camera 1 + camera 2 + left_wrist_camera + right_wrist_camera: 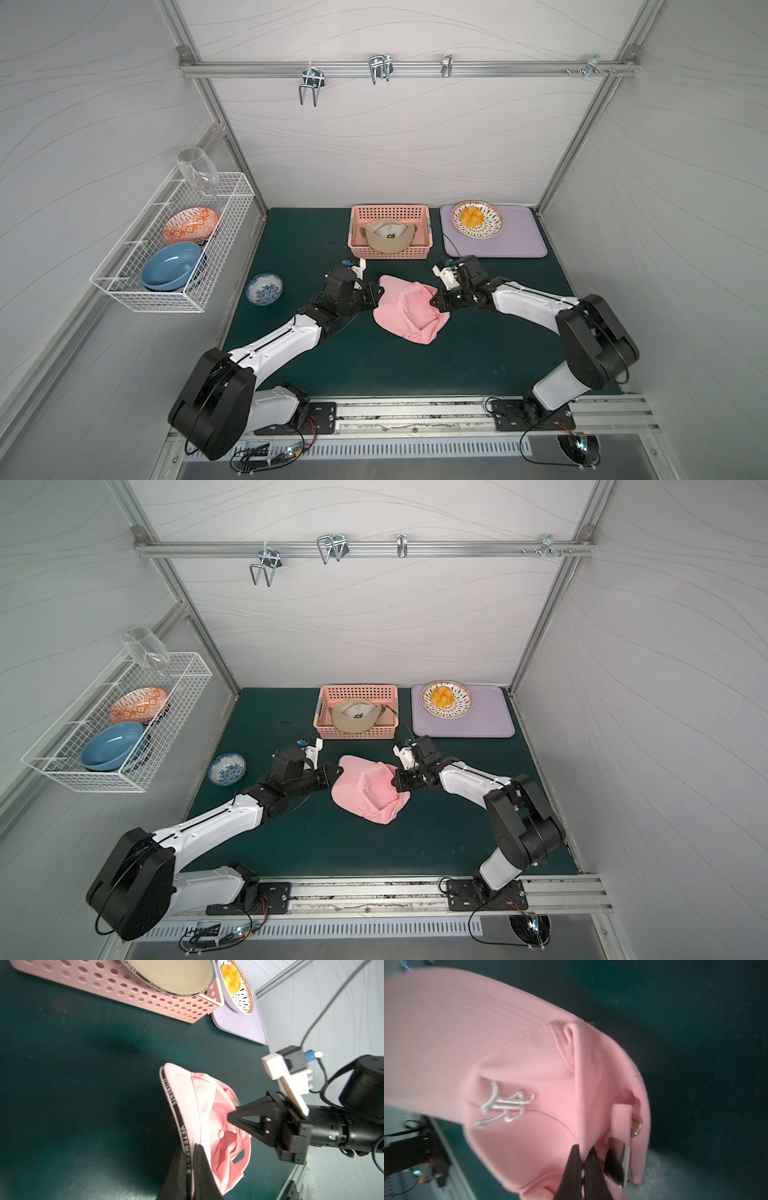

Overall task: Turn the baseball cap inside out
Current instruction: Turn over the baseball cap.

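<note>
The cap's top lies crumpled and dented inward, so my left gripper should draw the cap's brim back while my right gripper opens and takes the cap's top nearer its button.
The pink baseball cap hangs crumpled just above the middle of the green mat, its white embroidered logo facing up. My left gripper is shut on the brim's edge, where a black lettered band runs. My right gripper is shut on a fold of crown fabric at the cap's right edge, next to the strap's metal buckle. The left wrist view also shows the right gripper pinching the pink cloth, and the crown is dented inward.
Behind the cap stands a pink perforated basket holding a beige cap. A purple tray at the back right carries a patterned plate of orange food. A blue-and-white bowl sits left of the left arm. A wire rack with dishes hangs on the left wall.
</note>
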Controlling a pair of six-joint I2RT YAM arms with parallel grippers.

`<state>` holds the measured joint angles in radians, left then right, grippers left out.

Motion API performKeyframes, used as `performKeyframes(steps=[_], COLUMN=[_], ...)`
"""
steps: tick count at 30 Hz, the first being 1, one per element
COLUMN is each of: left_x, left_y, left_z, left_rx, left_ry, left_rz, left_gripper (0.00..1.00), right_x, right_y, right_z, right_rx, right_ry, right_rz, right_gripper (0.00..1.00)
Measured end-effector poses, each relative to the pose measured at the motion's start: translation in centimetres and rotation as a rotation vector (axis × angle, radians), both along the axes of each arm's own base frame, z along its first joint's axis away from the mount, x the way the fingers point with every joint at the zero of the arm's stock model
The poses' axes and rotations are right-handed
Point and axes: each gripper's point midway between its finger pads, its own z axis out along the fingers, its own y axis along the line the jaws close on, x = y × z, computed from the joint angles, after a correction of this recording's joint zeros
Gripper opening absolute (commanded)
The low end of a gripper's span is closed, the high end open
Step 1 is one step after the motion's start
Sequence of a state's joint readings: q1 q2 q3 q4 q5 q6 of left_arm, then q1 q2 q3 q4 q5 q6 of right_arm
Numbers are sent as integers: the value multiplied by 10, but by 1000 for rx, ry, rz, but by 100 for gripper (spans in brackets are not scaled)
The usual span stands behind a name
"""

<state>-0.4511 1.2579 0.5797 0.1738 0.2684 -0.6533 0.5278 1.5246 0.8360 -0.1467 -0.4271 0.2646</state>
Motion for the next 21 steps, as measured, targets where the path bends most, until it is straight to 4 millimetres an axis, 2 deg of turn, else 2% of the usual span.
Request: performKeyframes(steps=[3, 5, 10, 15, 21], left_x=[7, 10, 17, 17, 14], left_y=[8, 10, 14, 14, 28], left_z=[-6, -6, 5, 15, 15], left_rx=[-60, -99, -162, -192, -230], left_ry=[28, 31, 7, -26, -32], left_rz=[23, 28, 28, 8, 20], left_gripper=[0, 0, 0, 0, 0], right_x=[-3, -7, -20, -30, -34], right_y=[4, 4, -6, -16, -21], right_z=[45, 68, 104, 128, 125], right_rx=[175, 269, 417, 525, 530], right_ry=[-23, -29, -22, -22, -1], right_rz=[47, 76, 105, 114, 114], right_gripper=[0, 0, 0, 0, 0])
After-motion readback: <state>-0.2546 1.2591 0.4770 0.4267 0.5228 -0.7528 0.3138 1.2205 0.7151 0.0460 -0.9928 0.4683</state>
